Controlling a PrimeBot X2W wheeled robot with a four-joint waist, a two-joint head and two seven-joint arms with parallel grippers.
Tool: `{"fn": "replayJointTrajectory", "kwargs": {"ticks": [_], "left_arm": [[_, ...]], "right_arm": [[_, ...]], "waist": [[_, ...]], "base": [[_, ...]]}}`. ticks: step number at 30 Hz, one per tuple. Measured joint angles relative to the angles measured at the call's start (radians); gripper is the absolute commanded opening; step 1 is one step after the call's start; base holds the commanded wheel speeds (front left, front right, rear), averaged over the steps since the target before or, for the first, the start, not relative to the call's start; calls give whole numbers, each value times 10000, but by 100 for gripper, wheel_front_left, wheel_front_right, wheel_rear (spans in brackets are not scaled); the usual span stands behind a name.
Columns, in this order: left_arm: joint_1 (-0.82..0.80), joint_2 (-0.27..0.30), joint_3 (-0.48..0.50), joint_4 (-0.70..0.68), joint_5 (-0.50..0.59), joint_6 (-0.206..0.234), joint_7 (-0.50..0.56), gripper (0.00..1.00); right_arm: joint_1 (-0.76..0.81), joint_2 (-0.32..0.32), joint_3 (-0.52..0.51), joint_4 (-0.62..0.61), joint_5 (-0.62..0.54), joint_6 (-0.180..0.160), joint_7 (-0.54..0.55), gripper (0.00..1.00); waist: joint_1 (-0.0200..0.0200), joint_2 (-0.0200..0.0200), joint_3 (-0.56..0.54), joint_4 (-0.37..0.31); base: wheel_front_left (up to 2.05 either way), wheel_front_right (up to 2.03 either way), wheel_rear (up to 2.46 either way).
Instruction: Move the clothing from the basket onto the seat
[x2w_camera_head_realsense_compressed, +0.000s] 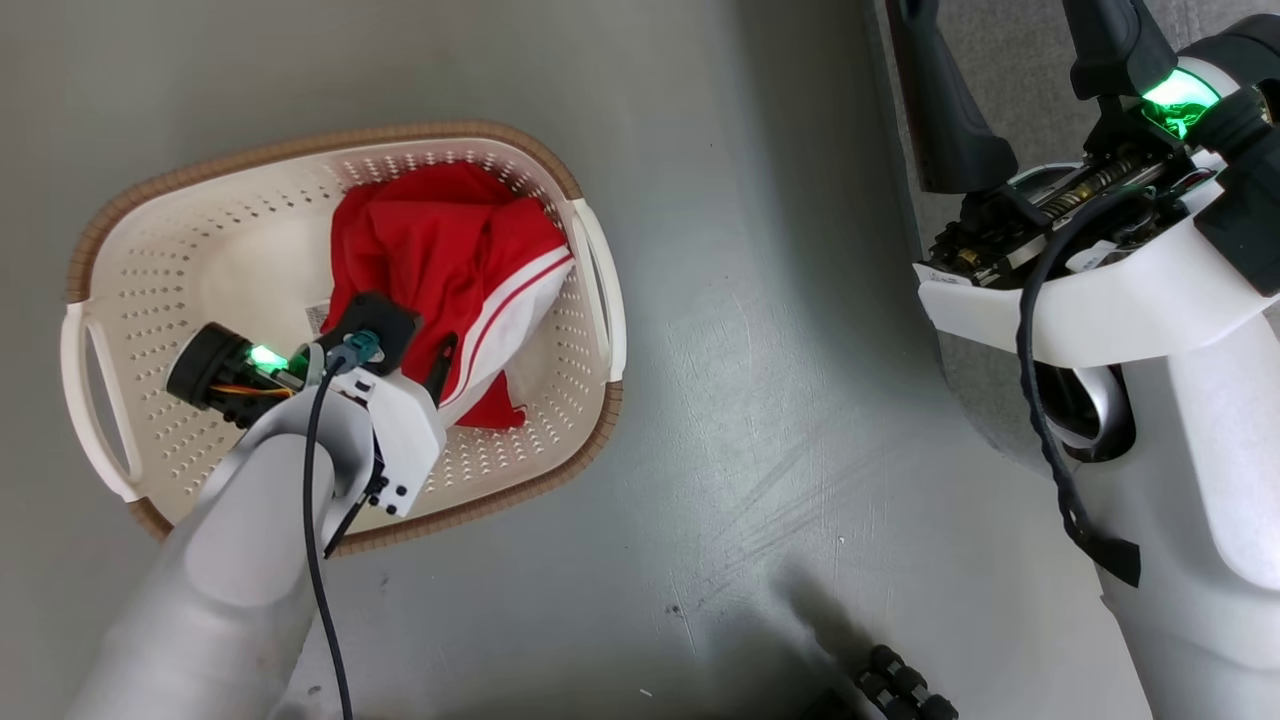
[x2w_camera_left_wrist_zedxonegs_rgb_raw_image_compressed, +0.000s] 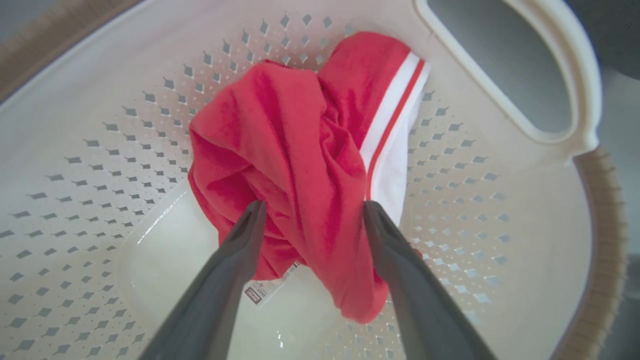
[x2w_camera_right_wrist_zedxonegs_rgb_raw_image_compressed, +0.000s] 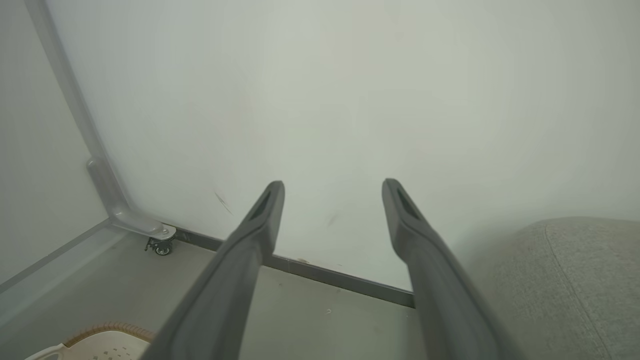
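Observation:
The small label (x2w_camera_head_realsense_compressed: 318, 316) is lying flat along the basket's bottom (x2w_camera_head_realsense_compressed: 278, 274), so I expect it to stay behind in the basket when I carry the red garment away.
The cream basket (x2w_camera_head_realsense_compressed: 330, 140) with its brown rim stands on the floor at the left. Inside lies the clothing (x2w_camera_head_realsense_compressed: 440, 250), a crumpled red garment with a white panel and thin stripes (x2w_camera_left_wrist_zedxonegs_rgb_raw_image_compressed: 395, 135); a small label (x2w_camera_left_wrist_zedxonegs_rgb_raw_image_compressed: 262, 290) pokes out beneath it. My left gripper (x2w_camera_left_wrist_zedxonegs_rgb_raw_image_compressed: 312, 210) reaches down into the basket, open, its two fingers on either side of a bunched red fold, with the tips right at the cloth. My right gripper (x2w_camera_right_wrist_zedxonegs_rgb_raw_image_compressed: 332, 187) is open and holds nothing, raised beside the grey seat (x2w_camera_right_wrist_zedxonegs_rgb_raw_image_compressed: 565, 280), pointing at the wall. A corner of the basket (x2w_camera_right_wrist_zedxonegs_rgb_raw_image_compressed: 100, 340) shows below it.
Bare grey floor (x2w_camera_head_realsense_compressed: 780, 350) separates the basket from the seat (x2w_camera_head_realsense_compressed: 1010, 40) at the upper right. A pale wall with a grey baseboard (x2w_camera_right_wrist_zedxonegs_rgb_raw_image_compressed: 340, 280) is ahead of the right gripper, and a metal frame leg on a caster (x2w_camera_right_wrist_zedxonegs_rgb_raw_image_compressed: 161, 246) stands in the corner.

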Motion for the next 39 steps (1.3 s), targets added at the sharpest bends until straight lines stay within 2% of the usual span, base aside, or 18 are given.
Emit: {"fn": "replayJointTrajectory", "kwargs": {"ticks": [1,2,3,4,12,26,27,39], "left_arm": [[-44,2,15,29,2,46,-2,100],[-88,0,35,82,0,67,-4,82],[-140,6,31,153,2,65,-4,27],[-188,6,35,184,2,65,-40,0],[-443,-69,46,324,-6,61,-353,0],[-406,-109,667,445,-529,159,-1312,0],[-99,-295,1106,105,-1058,205,-2169,0],[451,-341,1390,-566,-1421,244,-2734,0]], "right_arm": [[-5,0,0,0,21,0,0,100],[-21,0,0,0,35,0,0,100],[-57,0,2,2,54,0,0,100],[-126,0,2,2,84,2,0,100],[-337,2,-27,46,86,0,0,100],[-384,0,-63,217,-42,0,0,100],[-420,0,-54,437,-270,0,0,100],[-517,-6,-146,865,-355,0,0,100]], "waist": [[0,0,52,-16],[0,0,103,-31],[0,0,150,-45],[0,0,195,-55],[0,0,392,-30],[0,0,24,266],[0,0,-513,628],[0,0,-1447,1115]], "base": [[0,0,0],[0,0,0],[0,0,0],[0,0,0],[0,0,0],[0,0,0],[0,0,0],[0,0,0]]}}
